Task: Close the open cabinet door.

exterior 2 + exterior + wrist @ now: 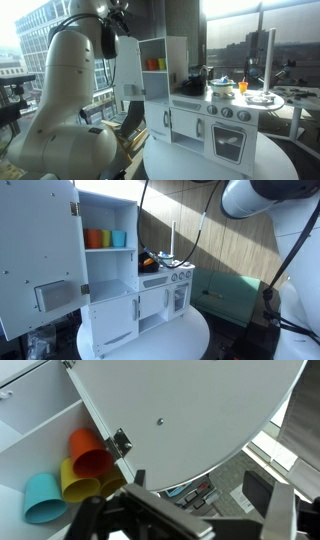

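The cabinet door is wide open with its handle on its far side, so next my gripper turns back and pushes the door's outer side toward the fridge.
The cabinet door stands wide open at the left of the white toy fridge. Its inner face shows screws and a grey box panel. It also shows in an exterior view. In the wrist view its white inner face fills the upper part, next to a hinge. My gripper is open and empty at the bottom of that view, above and in front of the door and apart from it. The door's handle is hidden.
Orange, yellow and teal cups sit on the fridge shelf. The toy kitchen unit stands on a round white table. The robot's body is beside the table. Clutter lies on the floor.
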Controlling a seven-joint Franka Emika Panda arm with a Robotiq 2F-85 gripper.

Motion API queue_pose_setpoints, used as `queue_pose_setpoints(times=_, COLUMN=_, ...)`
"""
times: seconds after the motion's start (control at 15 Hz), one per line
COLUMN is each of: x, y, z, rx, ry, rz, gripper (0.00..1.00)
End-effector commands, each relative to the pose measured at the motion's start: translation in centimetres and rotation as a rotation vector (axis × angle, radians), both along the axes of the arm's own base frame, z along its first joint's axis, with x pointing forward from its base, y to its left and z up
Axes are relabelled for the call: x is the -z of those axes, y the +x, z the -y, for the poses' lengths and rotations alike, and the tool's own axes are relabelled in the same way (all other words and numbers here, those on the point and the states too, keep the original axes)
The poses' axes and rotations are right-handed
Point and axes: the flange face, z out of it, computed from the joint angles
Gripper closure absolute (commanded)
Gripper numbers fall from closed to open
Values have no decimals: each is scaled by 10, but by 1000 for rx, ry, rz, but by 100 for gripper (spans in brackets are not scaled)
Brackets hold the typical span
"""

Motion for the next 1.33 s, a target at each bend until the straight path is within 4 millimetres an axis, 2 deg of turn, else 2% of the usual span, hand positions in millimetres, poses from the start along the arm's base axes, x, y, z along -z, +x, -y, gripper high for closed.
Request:
queue_pose_setpoints(times=0.0, x=5, y=6, z=-19, rx=-24, ry=24, rz=14, gripper=0)
queue_pose_setpoints(times=0.2, x=16, y=8, z=-34, rx=-52, ry=7, rz=24, gripper=0)
queue_pose_setpoints(times=0.4, x=19, y=9, z=-35, rx=-64, ry=-5, rz=12, gripper=0)
queue_pose_setpoints(times=0.53, x=19, y=7, z=-31, rx=-86, ry=-27, rz=-10, gripper=0)
queue_pose_setpoints(times=0.93, x=29, y=3, z=-6, rx=-114, ry=-277, rz=-80, gripper=0)
queue_pose_setpoints(times=1.27, x=17, y=5, z=19, rx=-120, ry=-495, rz=-23, gripper=0)
